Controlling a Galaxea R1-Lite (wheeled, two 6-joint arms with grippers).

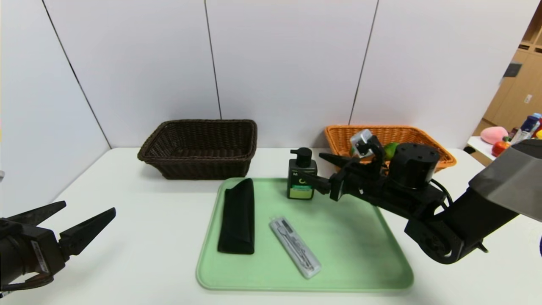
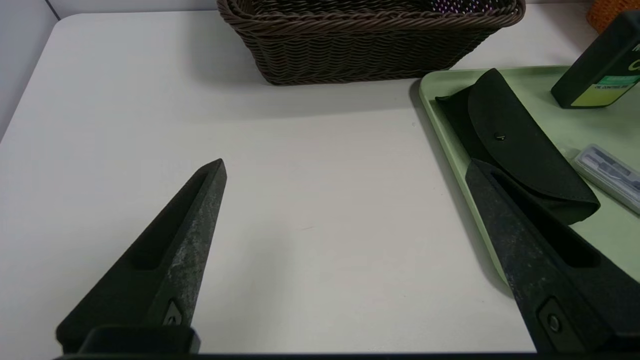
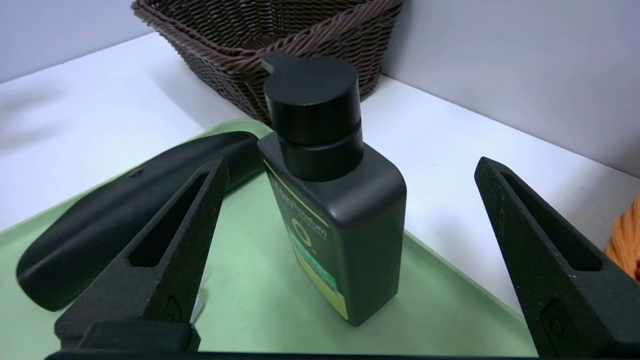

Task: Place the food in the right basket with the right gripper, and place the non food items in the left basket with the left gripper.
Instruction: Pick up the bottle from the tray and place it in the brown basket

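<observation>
My right gripper carries on moving forward to the dark green pump bottle point(image 1: 302, 170), which stands upright in line with its open fingers, until they are on either side of its body point(image 1: 301, 185), then close.
The dark green pump bottle point(image 1: 301, 176) stands upright at the far edge of a green tray point(image 1: 360, 254). The black pouch point(image 1: 238, 216) and the clear-grey cutlery case point(image 1: 295, 247) lie flat on the tray. My right gripper point(image 1: 315, 169) is open and empty just right of the bottle. In the right wrist view the bottle point(image 3: 345, 220) stands between the spread fingers of that gripper point(image 3: 350, 162), untouched. The lime point(image 1: 390, 149) sits in the orange basket point(image 1: 423, 140), partly behind my arm; the tin can is hidden. My left gripper point(image 1: 89, 208) is open and empty over the table, left of the tray. The dark brown basket point(image 1: 199, 148) stands at the back.
The left wrist view shows the left gripper point(image 2: 345, 165) over bare table, with the tray's rim point(image 2: 440, 115), the pouch point(image 2: 515, 145) and the brown basket point(image 2: 370, 40) ahead. A white wall runs close behind both baskets. A side table with a pink object point(image 1: 493, 134) stands far right.
</observation>
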